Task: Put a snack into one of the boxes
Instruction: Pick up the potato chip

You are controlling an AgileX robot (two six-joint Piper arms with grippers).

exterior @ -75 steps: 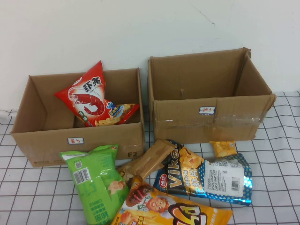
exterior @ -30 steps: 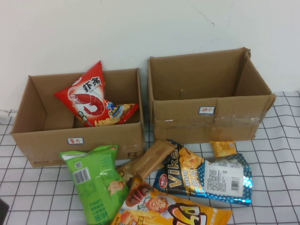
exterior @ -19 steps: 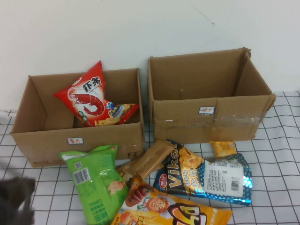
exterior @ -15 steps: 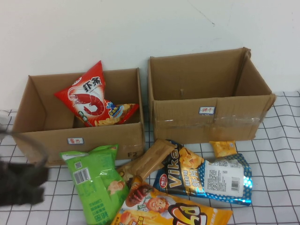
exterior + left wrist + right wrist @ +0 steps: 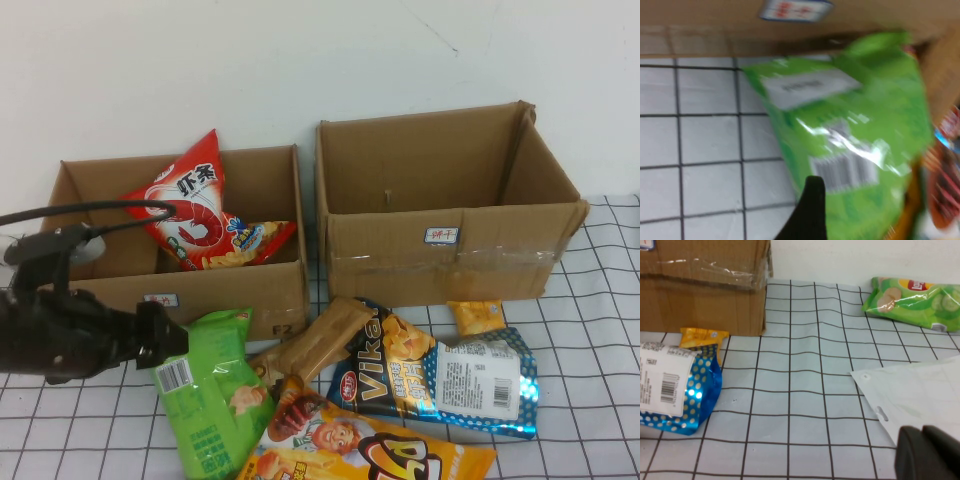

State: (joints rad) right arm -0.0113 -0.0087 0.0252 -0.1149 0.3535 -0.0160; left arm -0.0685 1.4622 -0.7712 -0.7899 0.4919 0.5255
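I see a brown edge (image 5: 264,363) sticking out beside the green snack bag (image 5: 214,398), so I expect another brown packet to be partly hidden under the bag when I lift it.
The left box (image 5: 240,300) holds a red shrimp-chip bag (image 5: 190,205); the right box (image 5: 400,265) shows nothing inside. On the table in front lie a green snack bag (image 5: 215,390), a brown bar (image 5: 320,340), a blue bag (image 5: 440,375), an orange bag (image 5: 370,450) and a small yellow packet (image 5: 475,315). My left gripper (image 5: 165,338) is open at the green bag's top left edge. In the left wrist view one dark finger (image 5: 812,200) is over the green bag (image 5: 855,130). My right gripper (image 5: 921,435) is shut and empty, low over the table, out of the high view.
In the right wrist view a white plastic sheet (image 5: 920,390) lies under the right gripper and a green chip bag (image 5: 915,302) lies far off. The right box's corner (image 5: 700,295), the blue bag (image 5: 675,390) and the yellow packet (image 5: 702,337) also show there.
My left arm has come in from the lower left and moved up and right to the green bag's top edge. The snacks and boxes have not moved.
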